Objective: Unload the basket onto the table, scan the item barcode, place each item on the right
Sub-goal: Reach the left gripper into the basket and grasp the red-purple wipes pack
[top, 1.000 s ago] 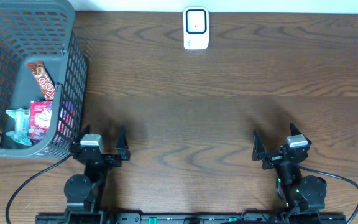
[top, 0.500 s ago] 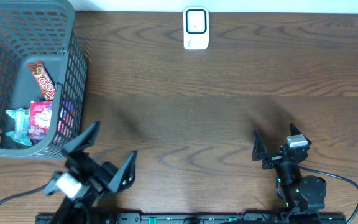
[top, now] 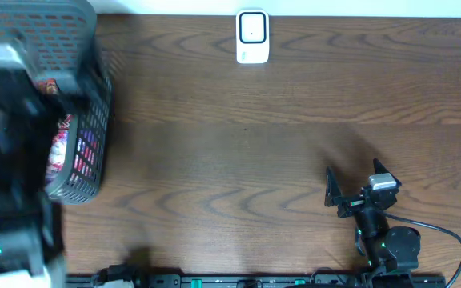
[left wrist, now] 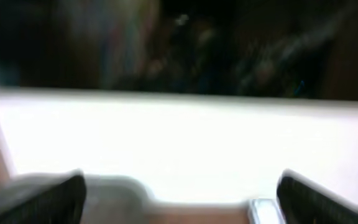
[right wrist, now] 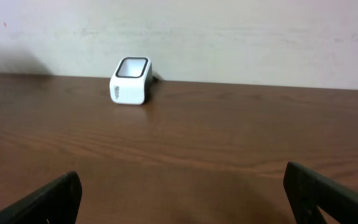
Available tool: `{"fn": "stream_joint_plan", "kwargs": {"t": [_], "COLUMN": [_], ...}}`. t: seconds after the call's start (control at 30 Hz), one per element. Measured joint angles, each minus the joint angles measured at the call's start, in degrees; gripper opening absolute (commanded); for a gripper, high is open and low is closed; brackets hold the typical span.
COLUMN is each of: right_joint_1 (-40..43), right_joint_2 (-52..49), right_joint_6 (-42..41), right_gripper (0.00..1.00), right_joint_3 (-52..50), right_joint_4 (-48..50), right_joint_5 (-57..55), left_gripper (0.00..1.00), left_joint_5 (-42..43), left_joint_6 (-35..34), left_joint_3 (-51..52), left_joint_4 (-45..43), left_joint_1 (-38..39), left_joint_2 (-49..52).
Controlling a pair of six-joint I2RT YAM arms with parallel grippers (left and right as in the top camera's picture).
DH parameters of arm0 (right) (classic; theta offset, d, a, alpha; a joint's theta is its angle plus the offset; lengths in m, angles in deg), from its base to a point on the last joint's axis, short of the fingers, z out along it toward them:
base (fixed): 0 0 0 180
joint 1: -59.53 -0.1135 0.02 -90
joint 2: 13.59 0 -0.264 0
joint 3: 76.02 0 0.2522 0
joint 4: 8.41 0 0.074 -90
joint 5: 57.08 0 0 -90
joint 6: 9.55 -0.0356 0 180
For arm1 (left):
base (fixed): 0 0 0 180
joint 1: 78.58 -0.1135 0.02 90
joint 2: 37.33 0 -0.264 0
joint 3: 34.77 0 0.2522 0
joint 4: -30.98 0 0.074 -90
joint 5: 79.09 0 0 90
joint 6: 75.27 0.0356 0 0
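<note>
My left gripper is open and empty above the basket with the pink packet in it. I should keep moving the gripper down until its fingers close around that packet.
The items include a Top snack bar, a red-purple wipes pack and a teal packet lying in the grey mesh basket at the far left; my left arm blocks most of them. It sweeps high over the basket as a dark blur. In the left wrist view my left gripper stands open and empty, facing a pale wall, everything smeared. The white barcode scanner stands at the table's back edge, also visible in the right wrist view as the scanner. My right gripper rests open and empty near the front right, the same gripper facing the scanner.
The brown wooden table stretches bare between basket and right arm. A white wall rises behind the scanner. The arm bases and a cable sit along the front edge.
My left arm has swung from the front left up and over the basket, moving fast enough to blur. The right arm has stayed still.
</note>
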Motion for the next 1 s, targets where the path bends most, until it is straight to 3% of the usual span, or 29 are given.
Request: {"fn": "stream_joint_plan", "kwargs": {"t": [0.17,0.3,0.53,0.87,1.0], "right_joint_1": [0.0,0.0,0.0,0.0,0.0], "right_joint_2": [0.0,0.0,0.0,0.0,0.0], "right_joint_6": [0.0,0.0,0.0,0.0,0.0], "right_gripper": [0.99,0.99,0.99,0.99,0.99], "right_joint_3": [0.0,0.0,0.0,0.0,0.0], "right_joint_4": [-0.04,-0.04,-0.02,-0.04,-0.04], "right_joint_5": [0.0,-0.02,-0.02,-0.02,-0.02], "left_gripper": [0.98,0.98,0.97,0.98,0.98], "left_joint_5": [-1.81,-5.86,-12.28,-16.87,-17.42], "left_joint_6": [0.79,0.17,-6.8,-32.54,-38.03], "left_joint_3": [-15.43,-16.0,-16.41,-16.63,-16.63], "left_joint_4": [17.42,24.94,31.36,39.34,40.02], "left_joint_1": [-6.67,-9.27,-14.73,-14.88,-14.88], "left_joint_2": [15.85,21.59,28.61,40.44,43.54]}}
